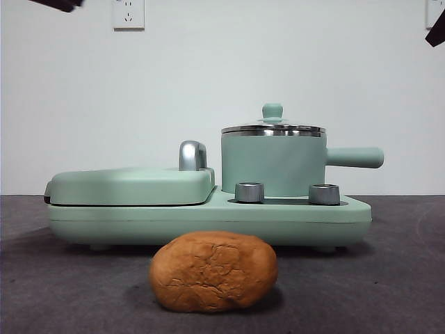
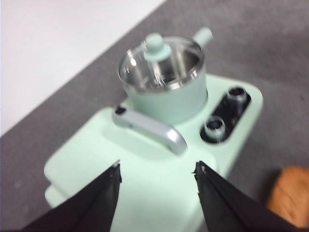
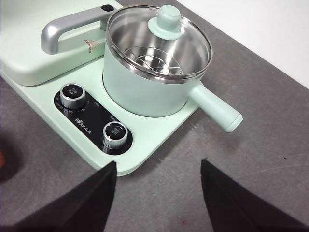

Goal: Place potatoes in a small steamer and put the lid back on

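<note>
The glass lid (image 1: 273,124) will come off in one piece and leave the small steamer in its place when I lift the lid's knob, because a thin seam (image 1: 273,131) separates the steel rims.
One orange-brown bread roll with cracked crust lies on the grey table in front of the appliance; its edge shows in the left wrist view (image 2: 291,195). The mint-green small steamer (image 1: 274,167) (image 3: 145,92) (image 2: 169,99) stands on the appliance's right side, handle pointing right. The glass lid (image 1: 272,127) (image 3: 159,41) (image 2: 161,63) with its mint knob sits on the pot. My left gripper (image 2: 157,169) hangs open above the griddle cover. My right gripper (image 3: 158,164) hangs open above the table near the appliance's front corner. Both hold nothing.
The mint-green appliance base (image 1: 208,216) carries a flat griddle cover (image 1: 132,184) with a chrome handle (image 1: 192,155) on its left and two steel dials (image 1: 249,192) (image 1: 324,194) at the front. Grey table surface surrounds it; a white wall stands behind.
</note>
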